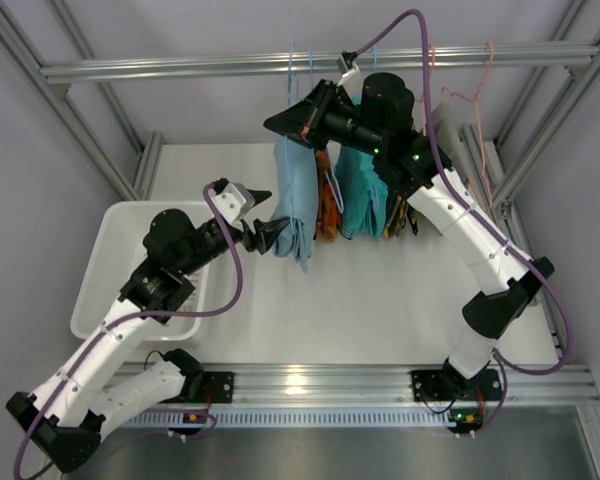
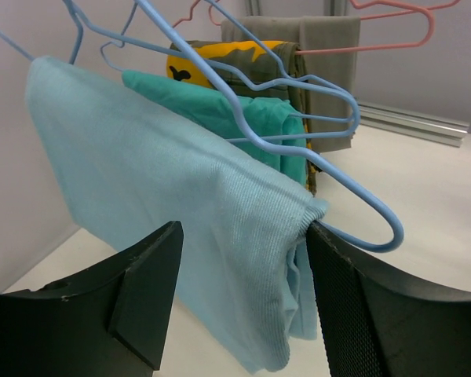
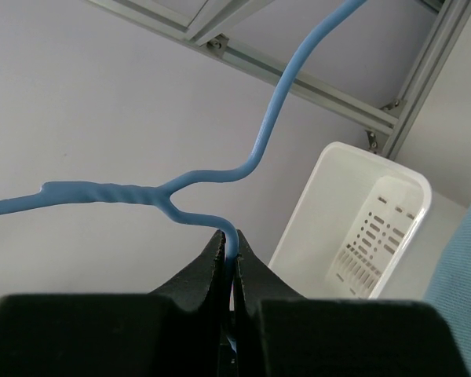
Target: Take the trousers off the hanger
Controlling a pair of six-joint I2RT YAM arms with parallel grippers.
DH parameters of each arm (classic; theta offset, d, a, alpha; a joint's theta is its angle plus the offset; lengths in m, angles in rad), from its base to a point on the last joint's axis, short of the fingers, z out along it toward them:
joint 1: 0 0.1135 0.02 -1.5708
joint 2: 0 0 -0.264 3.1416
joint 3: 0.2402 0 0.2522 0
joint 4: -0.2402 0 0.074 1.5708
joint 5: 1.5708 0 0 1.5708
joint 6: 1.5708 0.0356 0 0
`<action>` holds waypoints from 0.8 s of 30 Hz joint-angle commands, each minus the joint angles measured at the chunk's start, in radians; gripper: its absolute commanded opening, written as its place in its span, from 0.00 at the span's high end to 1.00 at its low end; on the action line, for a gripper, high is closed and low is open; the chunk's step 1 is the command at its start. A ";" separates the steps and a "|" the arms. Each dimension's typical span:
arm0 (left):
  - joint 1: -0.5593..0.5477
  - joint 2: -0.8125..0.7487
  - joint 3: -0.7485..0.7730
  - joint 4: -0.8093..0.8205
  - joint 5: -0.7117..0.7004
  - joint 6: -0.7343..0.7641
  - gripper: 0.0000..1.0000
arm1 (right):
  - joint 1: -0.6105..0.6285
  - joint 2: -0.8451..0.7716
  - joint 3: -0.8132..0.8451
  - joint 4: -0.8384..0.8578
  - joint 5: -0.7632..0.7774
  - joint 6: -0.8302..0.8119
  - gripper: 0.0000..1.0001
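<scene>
The left gripper's open fingers are on both sides of the trousers' front edge (image 2: pixel 277 279) below the hanger wire, so the robot should continue to move in until the fingers close on the cloth (image 2: pixel 247 228).
The light sky-blue trousers (image 1: pixel 295 200) hang folded over the thin light blue hanger (image 1: pixel 292 75) on the top rail. My left gripper (image 1: pixel 265 232) is open, its jaws standing on either side of the lower hanging edge of the trousers (image 2: pixel 180 181). In the left wrist view the right finger (image 2: pixel 361 306) touches the fold at the hanger's end, and the left finger (image 2: pixel 141 298) is apart from the cloth. My right gripper (image 1: pixel 302 122) is up at the hanger's neck. There the right gripper (image 3: pixel 229 239) is shut on the hanger wire (image 3: pixel 243 169), just below its twisted neck.
A teal garment (image 1: pixel 358 195) and an orange-patterned one (image 1: pixel 327 212) hang on blue hangers right of the trousers. Pink hangers (image 1: pixel 470 100) and a grey garment (image 2: pixel 330 71) hang farther right. A white bin (image 1: pixel 110 250) stands at the left. The metal rail (image 1: pixel 180 68) crosses overhead.
</scene>
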 commanded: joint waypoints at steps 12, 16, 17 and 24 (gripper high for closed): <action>-0.013 0.020 -0.049 0.092 -0.104 0.079 0.34 | 0.012 -0.021 0.087 0.137 0.006 0.032 1.00; -0.021 0.021 -0.067 0.093 -0.112 0.092 0.32 | 0.012 -0.021 0.087 0.136 0.007 0.041 1.00; -0.024 0.020 -0.076 0.102 -0.119 0.097 0.31 | 0.012 -0.021 0.087 0.136 0.006 0.041 1.00; -0.033 0.030 -0.113 0.196 -0.279 0.120 0.34 | 0.012 -0.035 0.077 0.137 -0.005 0.061 1.00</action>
